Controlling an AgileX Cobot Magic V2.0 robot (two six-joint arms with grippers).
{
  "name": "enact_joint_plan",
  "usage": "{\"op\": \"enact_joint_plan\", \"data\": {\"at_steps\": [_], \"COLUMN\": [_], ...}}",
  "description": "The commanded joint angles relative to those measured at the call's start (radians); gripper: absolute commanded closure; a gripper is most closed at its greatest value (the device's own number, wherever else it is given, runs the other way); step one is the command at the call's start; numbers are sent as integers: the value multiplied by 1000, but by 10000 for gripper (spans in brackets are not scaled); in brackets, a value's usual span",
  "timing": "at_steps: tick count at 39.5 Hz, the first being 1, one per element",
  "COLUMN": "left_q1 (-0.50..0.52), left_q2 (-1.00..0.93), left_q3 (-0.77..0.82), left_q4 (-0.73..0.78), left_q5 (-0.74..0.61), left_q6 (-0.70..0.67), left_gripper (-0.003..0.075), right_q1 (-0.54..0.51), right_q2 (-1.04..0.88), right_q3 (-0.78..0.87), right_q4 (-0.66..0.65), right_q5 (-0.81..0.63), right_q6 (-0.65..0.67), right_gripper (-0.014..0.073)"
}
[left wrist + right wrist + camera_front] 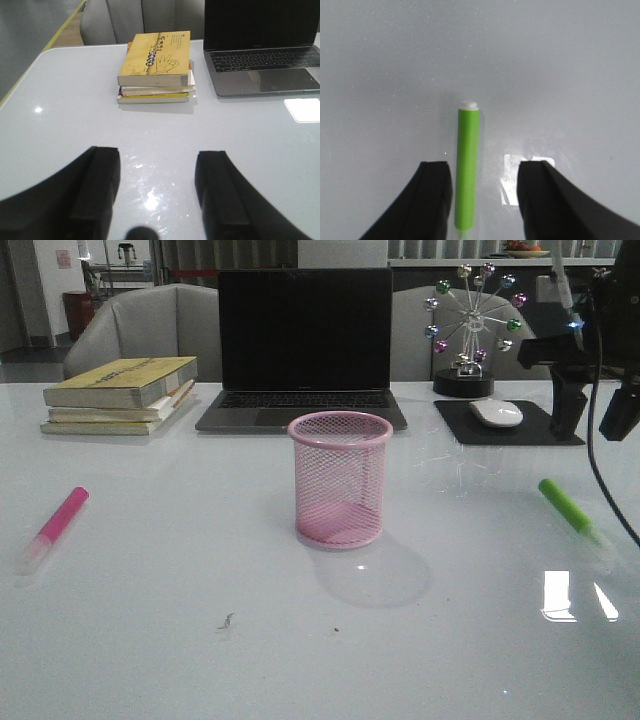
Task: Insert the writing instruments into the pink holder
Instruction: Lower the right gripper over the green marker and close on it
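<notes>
The lime green marker [467, 160] is between my right gripper's open fingers across its narrow width, so I should keep lowering until the fingers can close around the marker's green body [565, 505].
The pink holder [340, 480], a round mesh cup, stands upright mid-table with nothing showing inside it. A pink marker [60, 520] lies flat at the left, its clear cap toward the front edge. At the right lies the lime green marker [570, 512], also flat. My right gripper [484, 172] hangs open above it, and the green marker [467, 170] sits between the fingers, closer to one of them, without touching either. In the front view the right gripper [595, 425] shows as dark shapes at the right edge. My left gripper [157, 160] is open over bare table and is out of the front view.
A stack of yellow books [120, 395] lies at the back left, seen also as books [155, 65] ahead of the left gripper. An open laptop [303, 340] stands behind the holder. A white mouse [496, 413] on a black pad and a ferris-wheel ornament [470, 330] stand at the back right.
</notes>
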Motion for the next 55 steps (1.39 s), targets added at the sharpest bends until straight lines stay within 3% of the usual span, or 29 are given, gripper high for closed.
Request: {"op": "enact_joint_plan", "data": {"at_steps": [1, 31, 35, 45, 55], "left_q1": [-2, -2, -2, -2, -2], "left_q2": [-10, -10, -10, -10, -10], "left_q3": [-34, -34, -34, -34, -34], "left_q4": [-11, -11, -11, -11, -11], "left_q5": [-77, -76, -74, -58, -54], "left_q6": [-11, -11, -11, -11, -11], "left_gripper": [304, 304, 304, 304, 304], "right_q1": [-2, 8, 8, 8, 49], "right_q2": [-16, 160, 180, 183, 48], "right_q3": [-59, -78, -78, -78, -78], "right_q4": [8, 62, 62, 73, 108], "right_q5": [7, 46, 71, 64, -70], "right_q6": [2, -37, -37, -37, -89], "right_gripper": [165, 169, 234, 561, 564]}}
